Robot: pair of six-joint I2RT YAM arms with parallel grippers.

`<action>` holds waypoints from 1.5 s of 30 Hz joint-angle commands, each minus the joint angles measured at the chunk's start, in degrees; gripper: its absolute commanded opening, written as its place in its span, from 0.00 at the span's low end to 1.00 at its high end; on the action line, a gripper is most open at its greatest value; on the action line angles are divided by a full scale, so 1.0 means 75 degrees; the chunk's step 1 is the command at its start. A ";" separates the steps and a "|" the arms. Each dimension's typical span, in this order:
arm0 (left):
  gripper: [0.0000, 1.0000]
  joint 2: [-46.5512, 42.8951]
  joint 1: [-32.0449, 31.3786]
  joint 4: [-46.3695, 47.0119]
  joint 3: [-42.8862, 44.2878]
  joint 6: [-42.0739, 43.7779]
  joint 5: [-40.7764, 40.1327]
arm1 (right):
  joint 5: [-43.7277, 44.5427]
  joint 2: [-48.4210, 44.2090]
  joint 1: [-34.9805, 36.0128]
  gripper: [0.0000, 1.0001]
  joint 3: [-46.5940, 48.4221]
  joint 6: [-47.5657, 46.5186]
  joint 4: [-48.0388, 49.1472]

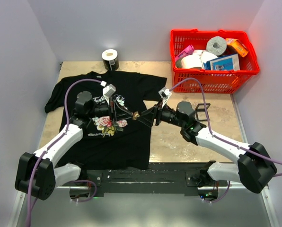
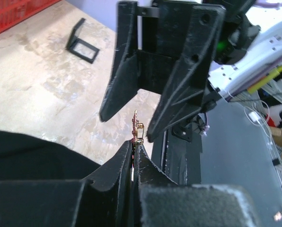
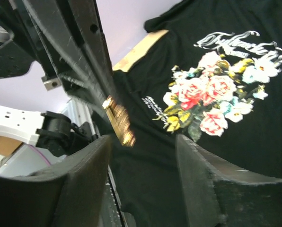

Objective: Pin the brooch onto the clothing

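Note:
The pin lies shut (image 2: pixel 142 133) along the back of the brooch, so my left gripper should keep the brooch still while my right gripper first swings the pin open (image 2: pixel 141 126).
The black T-shirt (image 1: pixel 108 137) with printed pink roses lies flat on the left of the table; it also shows in the right wrist view (image 3: pixel 235 142). My left gripper (image 1: pixel 130 113) is shut on the tiny gold and pinkish brooch (image 1: pixel 136 114) and holds it above the shirt's right edge. In the left wrist view the brooch (image 2: pixel 137 128) sticks up edge-on from the closed fingertips (image 2: pixel 127 149). My right gripper (image 1: pixel 144 117) is open and faces it tip to tip, its jaws to either side of the brooch (image 3: pixel 118 121) without touching it.
A red basket (image 1: pixel 216 80) of assorted items stands at the back right. A black tub with a white lid (image 1: pixel 110 58) sits behind the shirt. A small black open frame (image 2: pixel 83 42) lies on the bare table to the right of the grippers.

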 commanded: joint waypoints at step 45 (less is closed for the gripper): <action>0.00 -0.0075 0.0150 -0.1503 0.0656 0.1321 0.0224 | -0.0645 0.0666 -0.0036 0.43 0.0210 0.0478 0.2255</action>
